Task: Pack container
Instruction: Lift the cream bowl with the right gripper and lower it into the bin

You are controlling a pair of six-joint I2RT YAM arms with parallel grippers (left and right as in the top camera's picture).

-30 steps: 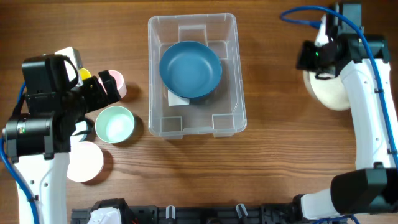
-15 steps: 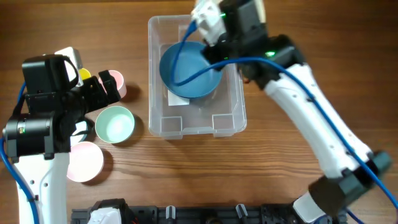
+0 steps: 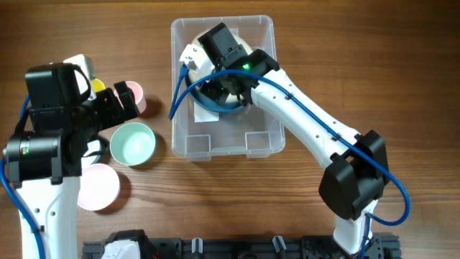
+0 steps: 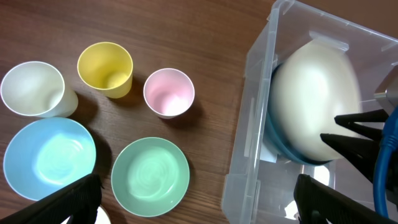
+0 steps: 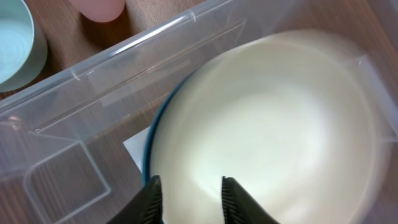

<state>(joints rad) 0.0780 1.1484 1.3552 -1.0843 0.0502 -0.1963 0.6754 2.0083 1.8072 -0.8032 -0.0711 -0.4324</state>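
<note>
The cream bowl is dropping crooked into the blue bowl, so the robot's right gripper should go to its near rim and gently push the cream bowl into place with closed fingers.
The clear container stands at the top middle of the table; it also shows in the left wrist view and the right wrist view. A blue bowl lies in it, with a cream bowl, just let go, dropping into the blue one. My right gripper reaches down into the container. Its fingers are a little apart just over the cream bowl, with no rim between them. My left gripper is wide open and empty, hovering high above the cups and bowls left of the container.
Left of the container stand a yellow cup, a pink cup, a white cup and a light blue bowl. A pink bowl sits at the front left. The left arm covers part of this group from above.
My right arm swung from the far right edge over to the container, carrying the cream bowl, which is now dropping into the blue bowl. The left arm has not moved.
</note>
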